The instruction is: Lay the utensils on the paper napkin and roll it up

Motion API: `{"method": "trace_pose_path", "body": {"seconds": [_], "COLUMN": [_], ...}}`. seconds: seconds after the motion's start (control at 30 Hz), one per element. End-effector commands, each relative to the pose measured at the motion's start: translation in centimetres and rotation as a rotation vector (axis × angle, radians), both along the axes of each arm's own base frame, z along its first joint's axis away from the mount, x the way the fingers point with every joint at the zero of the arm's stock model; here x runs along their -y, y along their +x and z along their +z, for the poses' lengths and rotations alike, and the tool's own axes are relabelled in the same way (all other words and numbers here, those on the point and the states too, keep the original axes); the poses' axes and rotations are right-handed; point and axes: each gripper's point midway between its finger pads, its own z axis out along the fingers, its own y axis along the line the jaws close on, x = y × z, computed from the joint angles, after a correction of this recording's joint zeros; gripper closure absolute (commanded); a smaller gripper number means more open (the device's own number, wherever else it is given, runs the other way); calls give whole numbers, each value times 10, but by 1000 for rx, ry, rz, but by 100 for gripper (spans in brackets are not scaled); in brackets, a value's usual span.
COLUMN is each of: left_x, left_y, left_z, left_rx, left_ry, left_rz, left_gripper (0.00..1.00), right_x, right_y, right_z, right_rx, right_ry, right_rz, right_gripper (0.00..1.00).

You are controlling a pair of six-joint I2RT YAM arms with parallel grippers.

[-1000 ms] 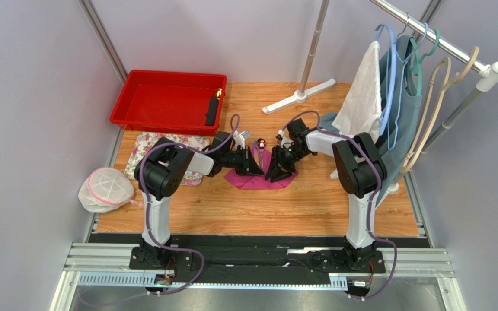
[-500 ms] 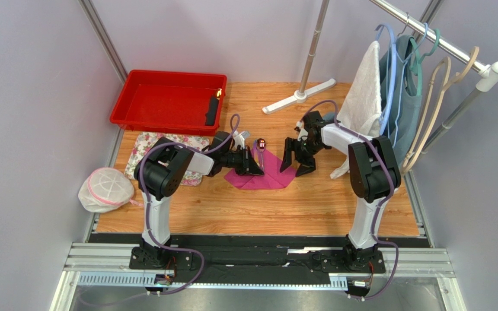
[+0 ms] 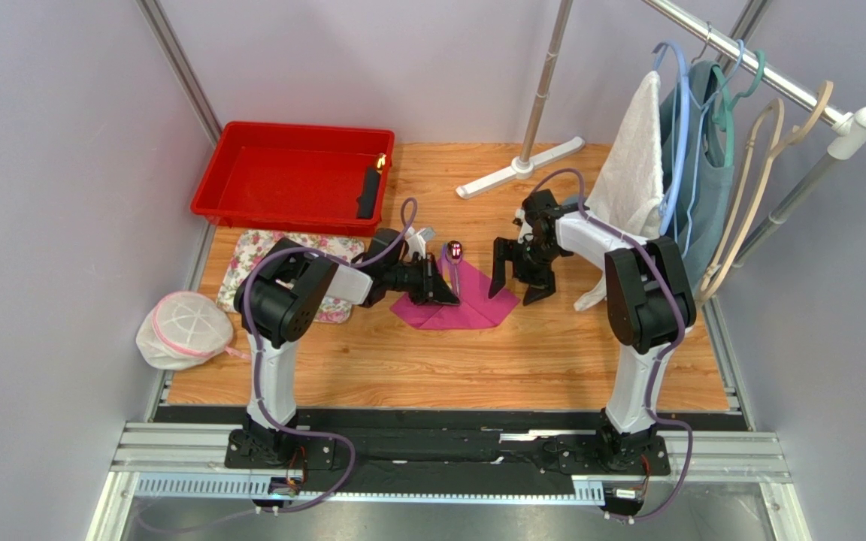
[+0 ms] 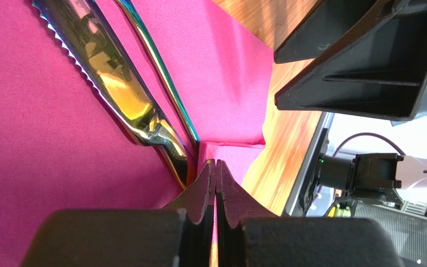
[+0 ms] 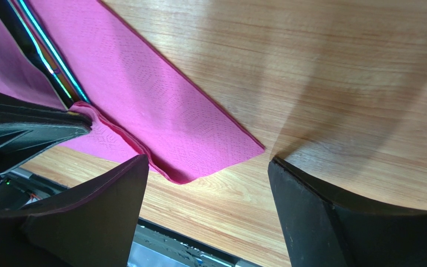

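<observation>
The napkin's loose corner (image 3: 506, 304) lies flat beside the utensils, so my right gripper should fold that corner over the utensils' handles (image 3: 457, 290) while my left gripper pins the napkin's raised fold.
The magenta paper napkin (image 3: 457, 307) lies partly folded on the wooden table, with the utensils on it. A shiny knife (image 4: 115, 83) and a thinner piece (image 4: 160, 64) show in the left wrist view, and a spoon tip (image 3: 453, 249) sticks out at the far edge. My left gripper (image 3: 447, 291) (image 4: 216, 163) is shut, its tips pinching a raised fold of the napkin (image 4: 232, 153) beside the knife handle. My right gripper (image 3: 513, 282) (image 5: 207, 161) stands wide open astride the napkin's right corner (image 5: 221, 150), with nothing in its grip.
At the back left stands a red tray (image 3: 240, 192) holding a black object (image 3: 369, 194). A floral cloth (image 3: 248, 254) and a white mesh bag (image 3: 186, 329) lie at the left. A clothes rack with hangers and garments (image 3: 692, 135) stands at the right, its base (image 3: 522, 166) behind the napkin.
My right gripper has opened, let go of the napkin's right side and pulled back to the right. The left gripper has stayed shut in place.
</observation>
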Motion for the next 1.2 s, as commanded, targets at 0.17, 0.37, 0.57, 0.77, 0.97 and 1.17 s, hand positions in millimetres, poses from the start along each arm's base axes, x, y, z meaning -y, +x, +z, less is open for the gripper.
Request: {"method": "trace_pose_path", "body": {"seconds": [0.17, 0.37, 0.57, 0.77, 0.97, 1.17], "left_x": [0, 0, 0, 0, 0, -1], "left_y": [11, 11, 12, 12, 13, 14], "left_z": [1, 1, 1, 1, 2, 2], "left_rx": [45, 44, 42, 43, 47, 46], "left_ry": [-7, -5, -6, -6, -7, -8], "left_rz": [9, 10, 11, 11, 10, 12], "left_gripper": [99, 99, 99, 99, 99, 99], "right_x": [10, -19, -41, -58, -69, -63], "right_y": [9, 5, 5, 8, 2, -4], "right_z": [-11, -13, 1, 27, 45, 31], "right_rx": [35, -31, -61, -42, -52, -89], "right_ry": [-64, 79, 223, 354, 451, 400], "right_rz": [0, 18, 22, 23, 17, -5], "right_gripper": [13, 18, 28, 39, 45, 43]}}
